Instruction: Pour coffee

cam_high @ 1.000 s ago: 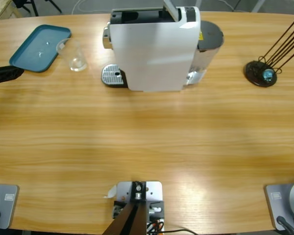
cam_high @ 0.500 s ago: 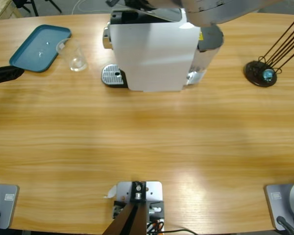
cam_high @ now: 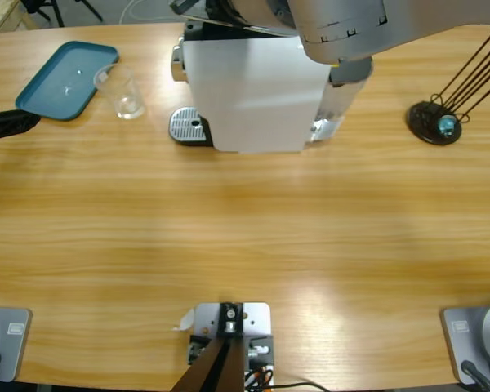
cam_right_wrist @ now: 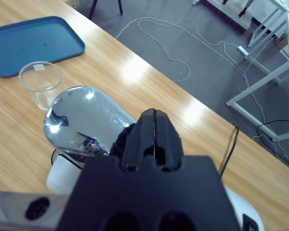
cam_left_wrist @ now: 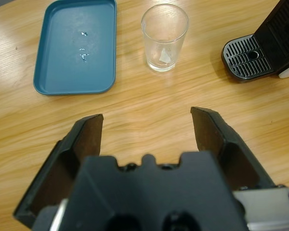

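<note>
I can see a white patch [cam_left_wrist: 164,56] inside the tumbler [cam_left_wrist: 165,37] just above its base, so the patch will move along when I carry the tumbler to the drip grate.
A clear glass tumbler [cam_high: 124,94] [cam_left_wrist: 164,38] stands upright on the table between the teal tray [cam_high: 61,82] and the white coffee machine [cam_high: 253,90]. The coffee is out of view. My left gripper [cam_left_wrist: 147,115] [cam_high: 8,122] is open and holds nothing, low over the table and short of the tumbler. The right arm [cam_high: 343,24] reaches over the machine's top. My right gripper [cam_right_wrist: 154,122] is shut with nothing seen in it, just above the machine's chrome dome [cam_right_wrist: 82,122].
The machine's drip grate [cam_high: 188,126] [cam_left_wrist: 248,55] juts out to the right of the tumbler. A black stand with thin rods [cam_high: 437,122] sits at the far right. The teal tray [cam_left_wrist: 77,45] lies left of the tumbler, holding only a few droplets.
The right arm has swung in from the upper right and now covers the machine's top, moving leftward. The left gripper, tumbler and tray have not moved.
</note>
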`<state>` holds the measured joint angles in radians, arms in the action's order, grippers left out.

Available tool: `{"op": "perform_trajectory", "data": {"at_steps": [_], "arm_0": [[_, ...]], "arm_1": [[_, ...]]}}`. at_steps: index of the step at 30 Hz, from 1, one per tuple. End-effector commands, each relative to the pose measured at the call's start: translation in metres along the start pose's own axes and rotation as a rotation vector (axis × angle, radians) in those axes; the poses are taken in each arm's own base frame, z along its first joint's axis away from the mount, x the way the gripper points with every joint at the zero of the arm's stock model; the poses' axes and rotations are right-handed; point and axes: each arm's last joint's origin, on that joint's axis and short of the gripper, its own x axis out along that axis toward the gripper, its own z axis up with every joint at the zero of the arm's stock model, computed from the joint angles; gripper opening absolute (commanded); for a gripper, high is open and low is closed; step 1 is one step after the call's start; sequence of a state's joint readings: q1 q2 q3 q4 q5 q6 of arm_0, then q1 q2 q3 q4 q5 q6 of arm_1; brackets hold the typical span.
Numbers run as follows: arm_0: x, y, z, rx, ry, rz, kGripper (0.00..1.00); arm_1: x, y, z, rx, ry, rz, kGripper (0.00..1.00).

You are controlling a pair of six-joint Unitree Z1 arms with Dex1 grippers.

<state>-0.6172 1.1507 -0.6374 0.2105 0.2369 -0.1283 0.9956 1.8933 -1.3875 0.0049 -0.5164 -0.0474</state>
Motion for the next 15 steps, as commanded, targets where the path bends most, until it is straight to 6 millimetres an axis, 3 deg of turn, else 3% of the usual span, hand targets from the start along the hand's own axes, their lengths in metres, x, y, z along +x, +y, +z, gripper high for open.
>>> {"op": "perform_trajectory", "data": {"at_steps": [1,15], "arm_0": [[0.007,-0.001,-0.003,-0.001,0.027,0.013,0.784],[0.004,0.000,-0.005,-0.003,0.021,0.009,0.784]], "arm_1": [[0.045,0.058,-0.099,-0.162,0.281,0.122,0.000],[0.058,0.068,-0.130,-0.153,0.331,0.155,0.000]]}}
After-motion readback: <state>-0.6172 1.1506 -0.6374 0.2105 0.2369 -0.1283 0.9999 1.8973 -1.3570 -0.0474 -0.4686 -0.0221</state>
